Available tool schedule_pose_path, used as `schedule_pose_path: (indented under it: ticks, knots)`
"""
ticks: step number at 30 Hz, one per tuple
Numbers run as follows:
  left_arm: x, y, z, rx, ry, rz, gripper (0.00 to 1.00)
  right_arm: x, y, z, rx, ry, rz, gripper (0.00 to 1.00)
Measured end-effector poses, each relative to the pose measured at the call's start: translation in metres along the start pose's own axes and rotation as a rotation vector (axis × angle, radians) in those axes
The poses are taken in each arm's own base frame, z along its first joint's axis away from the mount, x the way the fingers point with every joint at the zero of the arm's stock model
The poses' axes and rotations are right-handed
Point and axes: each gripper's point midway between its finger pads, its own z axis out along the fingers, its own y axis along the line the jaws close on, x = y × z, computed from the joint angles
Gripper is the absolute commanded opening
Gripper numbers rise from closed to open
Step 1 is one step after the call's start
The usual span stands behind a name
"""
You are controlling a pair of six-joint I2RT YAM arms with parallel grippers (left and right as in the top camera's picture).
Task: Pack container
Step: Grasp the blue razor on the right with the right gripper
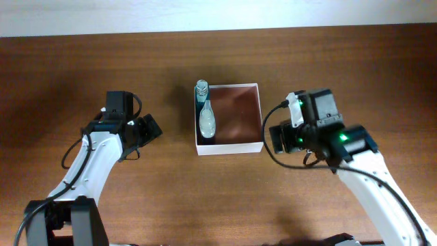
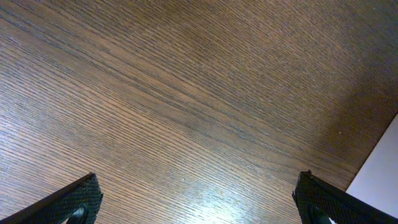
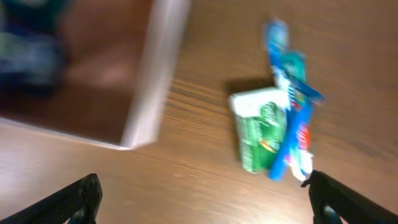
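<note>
The remaining things (image 3: 260, 132) are across the container from my left gripper and the blue razor is on top, so next my right gripper packs the razor (image 3: 290, 142) first.
The container (image 1: 230, 147), a square white-walled box with a brown inside, sits at the table's middle. A clear bottle (image 1: 206, 116) lies along its left wall. My left gripper (image 1: 153, 127) is open and empty, left of the container; in the left wrist view (image 2: 199, 208) it is over bare wood with the container's white wall (image 2: 380, 168) at the right edge. My right gripper (image 1: 273, 137) is open and empty beside the container's right wall (image 3: 155, 74). In the right wrist view (image 3: 205, 208) a green packet (image 3: 256, 132) and a blue toothbrush (image 3: 289, 106) lie on the table ahead, blurred. Both are hidden under the arm in the overhead view.
The wooden table (image 1: 218, 55) runs to a pale wall at the far edge. The right part of the container's inside (image 1: 240, 113) is bare.
</note>
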Motion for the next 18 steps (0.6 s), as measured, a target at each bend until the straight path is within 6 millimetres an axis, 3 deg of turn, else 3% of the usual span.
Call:
schedule_pose_path:
  ticks: [2, 5, 8, 11, 18]
  knots:
    - [0.000, 0.000, 0.000, 0.000, 0.000, 0.000, 1.00, 0.008, -0.029, 0.005, 0.091, 0.038, 0.106, 0.94]
    - [0.000, 0.000, 0.000, 0.000, 0.000, 0.000, 1.00, 0.015, -0.068, 0.004, 0.160, 0.050, 0.273, 0.75]
    - [0.000, 0.000, 0.000, 0.000, 0.000, 0.000, 1.00, 0.018, -0.084, 0.004, 0.183, 0.056, 0.341, 0.73]
    - [0.000, 0.000, 0.000, 0.000, 0.000, 0.000, 1.00, 0.023, -0.093, 0.015, 0.186, 0.091, 0.379, 0.72]
    - [0.000, 0.000, 0.000, 0.000, 0.000, 0.000, 1.00, 0.035, -0.085, 0.046, 0.139, 0.197, 0.350, 0.60]
